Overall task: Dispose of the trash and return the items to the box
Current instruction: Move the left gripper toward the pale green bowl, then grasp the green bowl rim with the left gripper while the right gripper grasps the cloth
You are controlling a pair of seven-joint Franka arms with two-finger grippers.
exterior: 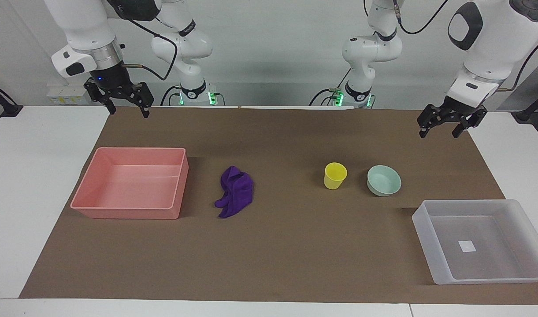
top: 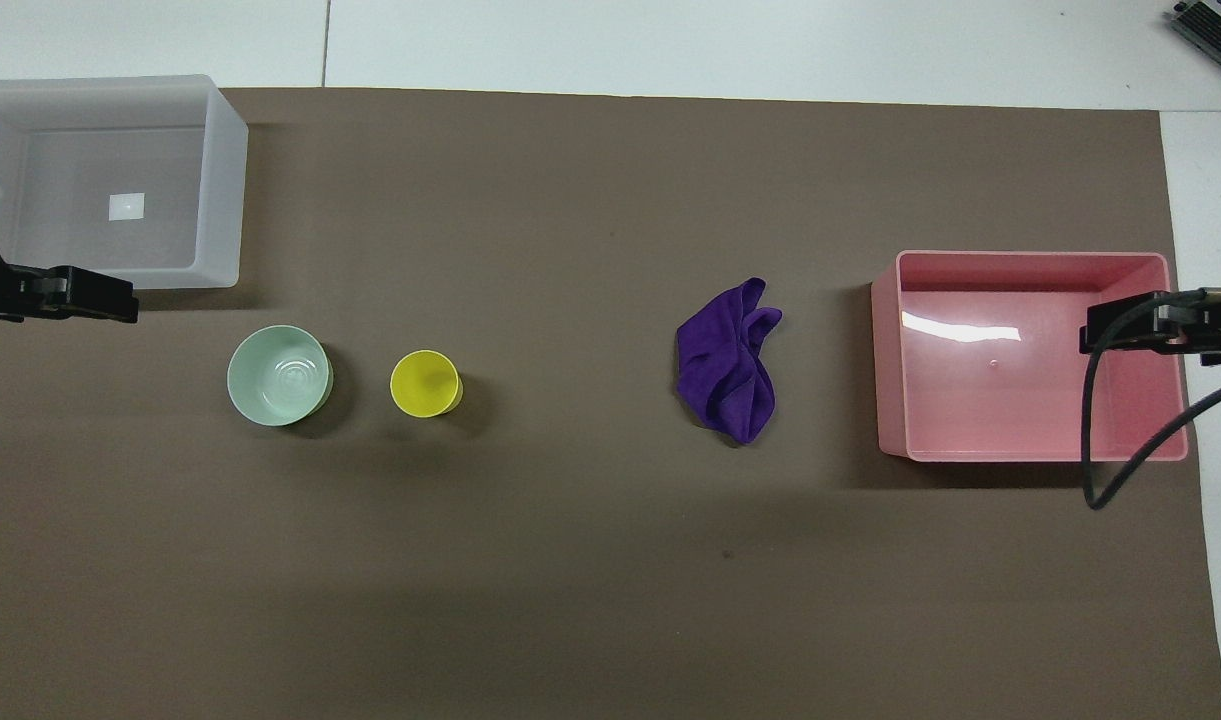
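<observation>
My left gripper should keep going to the bowl's rim (top: pixel 233 362) until the fingers close there, because the mint-green bowl (top: pixel 282 377) is standing upright, clear of the yellow cup.
The trash, a crumpled purple cloth (exterior: pixel 235 191) (top: pixel 727 365), lies on the brown mat beside the pink tray. The items, a yellow cup (exterior: pixel 335 175) (top: pixel 425 383) and a mint-green bowl (exterior: pixel 384 179) (top: pixel 279 375), stand upright side by side toward the left arm's end. The box (exterior: pixel 422 222) (top: pixel 226 200), a translucent bin with a white label, sits empty at that end, farther from the robots than the bowl. My left gripper (exterior: pixel 439 132) hangs open and empty over the mat's edge there. My right gripper (exterior: pixel 128 111) waits open and empty over the pink tray at its own end.
A pink rectangular tray (exterior: pixel 130 214) (top: pixel 888 360) stands empty toward the right arm's end. The brown mat (exterior: pixel 286 246) covers most of the white table. The right arm's black cable (top: pixel 1095 440) dangles over the tray in the overhead view.
</observation>
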